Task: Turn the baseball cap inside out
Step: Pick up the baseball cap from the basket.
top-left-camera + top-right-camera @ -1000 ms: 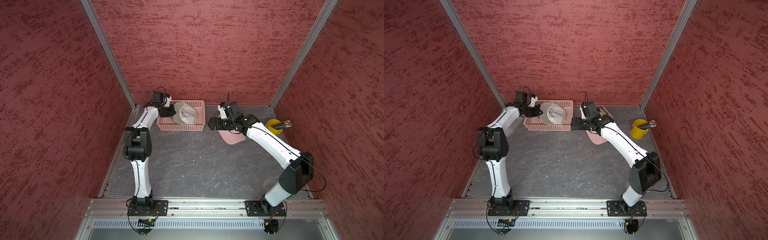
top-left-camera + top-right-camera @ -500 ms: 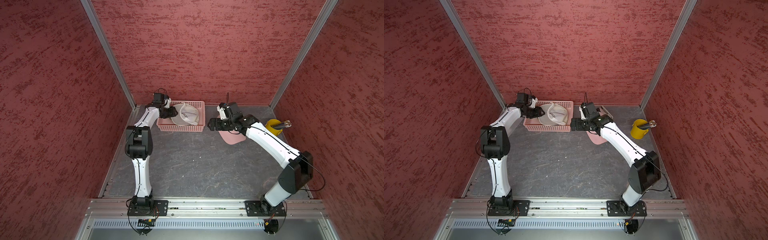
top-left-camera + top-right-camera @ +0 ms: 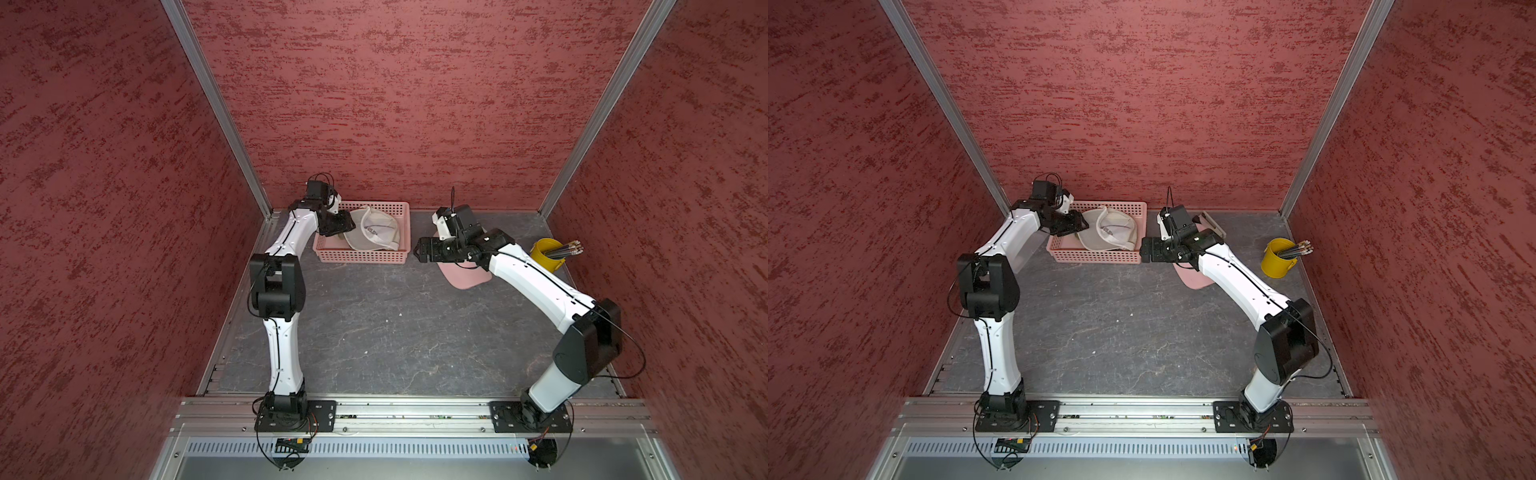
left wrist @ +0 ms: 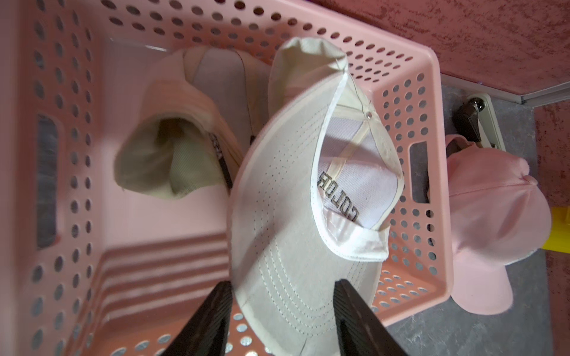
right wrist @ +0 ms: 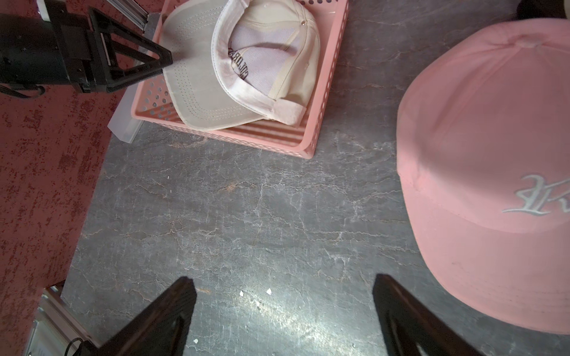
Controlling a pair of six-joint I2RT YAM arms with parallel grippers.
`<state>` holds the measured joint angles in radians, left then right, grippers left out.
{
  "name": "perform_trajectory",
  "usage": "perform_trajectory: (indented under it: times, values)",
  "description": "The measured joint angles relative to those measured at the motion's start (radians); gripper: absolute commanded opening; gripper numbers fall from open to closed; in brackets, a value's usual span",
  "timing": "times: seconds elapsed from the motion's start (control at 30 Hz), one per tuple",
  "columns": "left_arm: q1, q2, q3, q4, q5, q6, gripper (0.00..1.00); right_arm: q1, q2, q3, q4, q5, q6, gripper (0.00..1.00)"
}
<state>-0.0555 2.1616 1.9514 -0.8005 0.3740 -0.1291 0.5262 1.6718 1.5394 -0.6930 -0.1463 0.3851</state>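
Observation:
Mirrored lettering (image 4: 338,197) shows through the cap's pale lining. So the cream baseball cap (image 3: 376,231) will show its lettered outer side, which is hidden underneath, when I lift it.
A cream baseball cap (image 3: 376,232) (image 3: 1111,235) lies in the pink basket (image 3: 361,257) with its pale lining and mirrored lettering showing (image 4: 339,191) (image 5: 246,61). My left gripper (image 4: 282,308) (image 3: 347,226) is open at the basket's left end. The cap's brim lies between its fingers, and neither finger presses on it. My right gripper (image 5: 283,308) (image 3: 417,249) hangs open over bare table just right of the basket, with nothing between its fingers. A pink baseball cap (image 5: 493,154) (image 3: 463,276) rests crown-up on the table under the right arm.
A second beige cap (image 4: 166,148) lies crumpled deeper in the basket (image 4: 416,77). A yellow cup of pencils (image 3: 546,253) (image 3: 1277,257) stands at the far right. Red walls close in on three sides.
My left gripper went from shut to open and let go of the cream cap's brim. The cap shifted a little right and settled in the basket. The right arm stayed put.

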Motion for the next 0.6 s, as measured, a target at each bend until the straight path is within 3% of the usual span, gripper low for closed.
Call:
perform_trajectory:
  times: [0.17, 0.6]
  values:
    - [-0.01, -0.015, -0.031, 0.0, 0.023, -0.017, 0.47, 0.0, 0.0, 0.0, 0.014, -0.008, 0.0, 0.95]
    - [-0.067, -0.037, -0.031, 0.106, 0.108, -0.058, 0.51, 0.0, 0.0, -0.017, 0.04, -0.016, 0.001, 0.95]
